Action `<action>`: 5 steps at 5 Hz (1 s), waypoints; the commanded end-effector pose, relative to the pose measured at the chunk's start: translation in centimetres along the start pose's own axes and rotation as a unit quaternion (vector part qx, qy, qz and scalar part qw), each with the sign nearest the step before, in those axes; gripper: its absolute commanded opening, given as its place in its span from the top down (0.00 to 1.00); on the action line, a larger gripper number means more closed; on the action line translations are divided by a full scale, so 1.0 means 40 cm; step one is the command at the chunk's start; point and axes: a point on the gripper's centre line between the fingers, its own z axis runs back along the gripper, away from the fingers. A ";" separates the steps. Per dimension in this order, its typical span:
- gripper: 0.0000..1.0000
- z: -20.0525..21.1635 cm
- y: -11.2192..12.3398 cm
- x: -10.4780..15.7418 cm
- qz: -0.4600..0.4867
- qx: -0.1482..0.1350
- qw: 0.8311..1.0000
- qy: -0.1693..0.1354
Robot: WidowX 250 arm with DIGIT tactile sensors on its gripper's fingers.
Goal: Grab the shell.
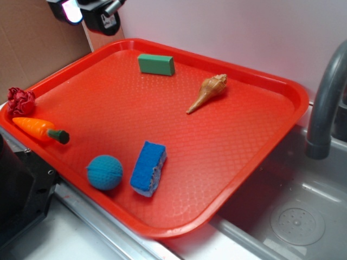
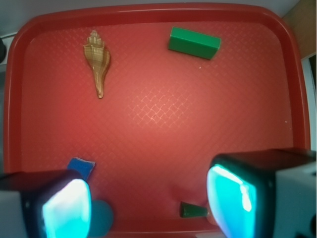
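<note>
My gripper should keep moving toward the shell's bulb [image 1: 214, 84] until the fingers are on both sides of it, because the shell lies free with its narrow width [image 2: 98, 60] lined up with my open fingers.
The tan-brown shell [image 1: 209, 90] lies on the red tray [image 1: 227, 141] toward its back right, bulb at the back, thin point toward the front left. In the wrist view the shell [image 2: 97, 60] is at the upper left, point downward. My gripper [image 1: 87, 13] hangs high above the tray's back left corner, only partly in frame. In the wrist view the gripper [image 2: 148, 206] is open and empty, its two pads wide apart, far from the shell.
On the tray are a green block [image 1: 156, 64], a blue sponge [image 1: 148, 168], a teal ball [image 1: 104, 172], an orange toy carrot [image 1: 39, 129] and a dark red crumpled thing [image 1: 20, 101] at the left rim. A grey faucet [image 1: 325, 103] and sink stand at the right.
</note>
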 end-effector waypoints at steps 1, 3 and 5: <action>0.00 -0.137 -0.081 0.135 -0.022 0.002 1.000 -0.014; 0.00 -0.262 -0.126 0.246 0.064 0.034 0.997 0.018; 0.00 -0.351 -0.103 0.295 0.046 0.064 0.995 0.054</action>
